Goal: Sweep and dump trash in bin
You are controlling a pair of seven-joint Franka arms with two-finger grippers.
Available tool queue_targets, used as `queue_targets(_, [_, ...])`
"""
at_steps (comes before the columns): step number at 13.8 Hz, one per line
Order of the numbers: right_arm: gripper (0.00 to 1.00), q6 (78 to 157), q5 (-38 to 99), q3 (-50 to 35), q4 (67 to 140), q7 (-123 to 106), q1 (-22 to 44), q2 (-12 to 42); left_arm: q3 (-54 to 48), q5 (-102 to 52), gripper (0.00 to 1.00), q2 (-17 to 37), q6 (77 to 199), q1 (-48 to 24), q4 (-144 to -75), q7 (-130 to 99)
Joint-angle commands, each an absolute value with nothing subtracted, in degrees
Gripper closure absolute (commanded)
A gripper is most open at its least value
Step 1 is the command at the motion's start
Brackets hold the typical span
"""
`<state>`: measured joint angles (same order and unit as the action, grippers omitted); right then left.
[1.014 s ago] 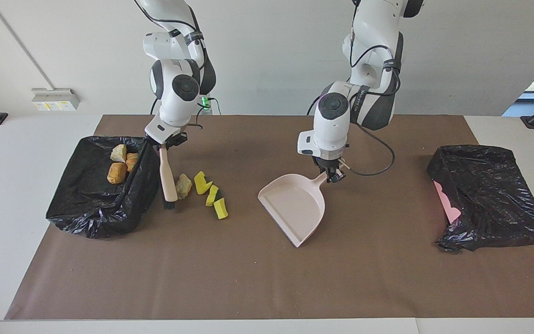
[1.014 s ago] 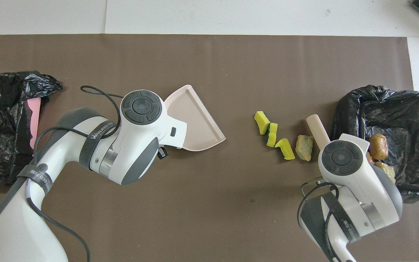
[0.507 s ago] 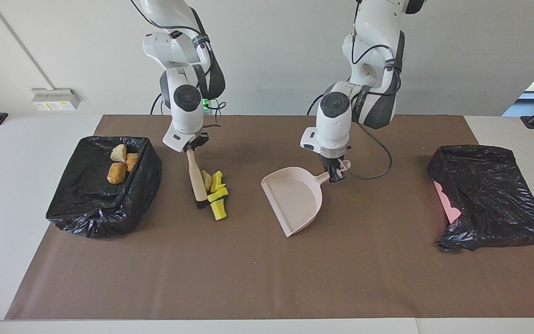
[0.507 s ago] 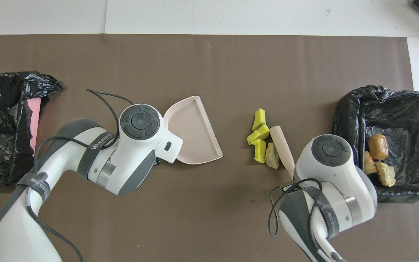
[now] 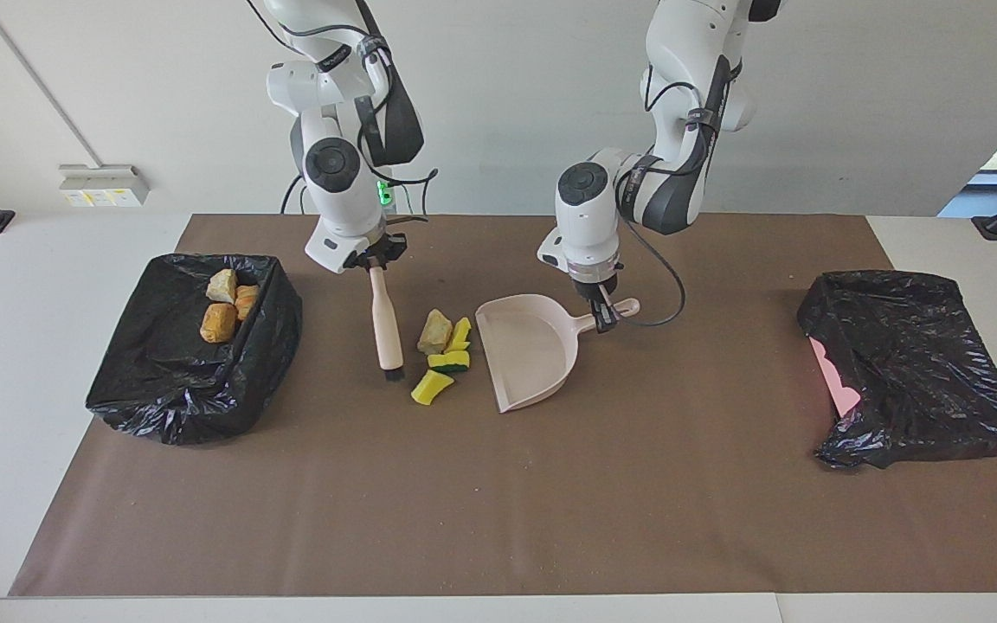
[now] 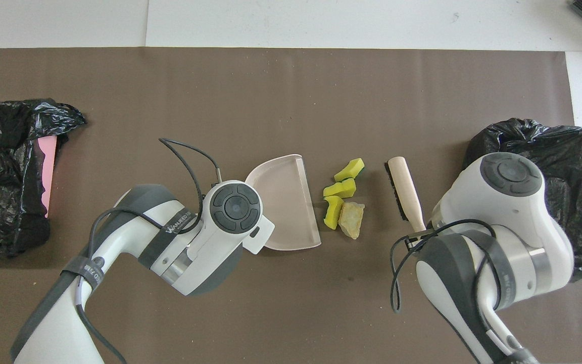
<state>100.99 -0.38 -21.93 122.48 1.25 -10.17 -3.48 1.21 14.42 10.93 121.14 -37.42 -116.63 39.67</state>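
Observation:
The brush's bristles (image 6: 396, 191) are already behind the tan lump and the sponge wedges, so my right gripper needs to sweep all of them toward the dustpan's opening (image 6: 311, 200).
My right gripper (image 5: 375, 260) is shut on the handle of a wooden brush (image 5: 388, 324), whose bristles are just off the mat; the brush also shows in the overhead view (image 6: 404, 192). My left gripper (image 5: 601, 307) is shut on the handle of a pink dustpan (image 5: 524, 346) that lies flat, mouth toward the brush. Between them lie a tan lump (image 5: 434, 331) and three yellow sponge wedges (image 5: 432, 387), one green-backed (image 5: 449, 361), close to the pan's lip (image 6: 316, 212). Three more trash pieces (image 5: 218, 322) lie in the black-lined bin (image 5: 187, 381).
The bin stands at the right arm's end of the brown mat (image 5: 498, 502). A crumpled black bag with a pink edge (image 5: 914, 363) lies at the left arm's end. Fine crumbs dot the mat.
The brush has pushed the lump and sponges from beside the bin toward the dustpan and now stands a little apart from them. The dustpan has slid toward the pieces and turned its mouth to them.

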Motion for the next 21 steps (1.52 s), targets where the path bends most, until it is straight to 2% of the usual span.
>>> queue_targets(1, [1.00, 99.76, -6.57, -22.67, 122.34, -0.70, -12.04, -3.51, 1.67, 15.91, 1.00, 9.58, 122.87, -38.41, -120.15, 39.38])
queue_targets(4, [1.00, 102.03, -7.47, -23.12, 125.85, 0.79, -10.73, -2.38, 1.67, 15.91, 1.00, 9.41, 123.13, -38.14, -120.76, 39.20])
queue_targets(6, [1.00, 101.95, -5.03, -23.12, 125.77, 0.62, -7.40, -1.32, 1.76, 16.00, 1.00, 9.32, 122.26, -38.50, -120.67, 38.94])
queue_targets(10, [1.00, 102.65, 9.46, -23.20, 125.42, 1.05, -1.86, -0.09, 1.76, 18.71, 1.00, 9.14, 118.76, -39.63, -119.62, 34.21])
queue_targets(13, [1.00, 103.89, 21.84, -23.20, 125.33, 0.88, -0.09, -0.26, 1.76, 19.07, 1.00, 8.35, 113.66, -41.74, -119.36, 27.69])
queue_targets(15, [1.00, 103.10, 29.67, -23.12, 123.67, -0.17, -0.87, 0.00, 1.58, 21.87, 1.00, 8.09, 112.76, -42.10, -119.09, 27.69])
queue_targets(17, [1.00, 98.82, 34.00, -22.85, 120.78, -1.14, -3.33, -0.17, 1.41, 21.80, 1.00, 8.09, 113.55, -42.10, -119.18, 27.60])
queue_targets(19, [1.00, 93.36, 32.27, -22.42, 117.43, -1.32, -5.96, -0.61, 1.41, 21.80, 1.00, 8.17, 114.95, -41.66, -119.35, 27.60])
queue_targets(21, [1.00, 92.11, 24.92, -22.24, 115.94, -1.49, -7.73, -1.05, 1.41, 21.71, 1.00, 8.17, 115.58, -41.31, -119.71, 27.60])
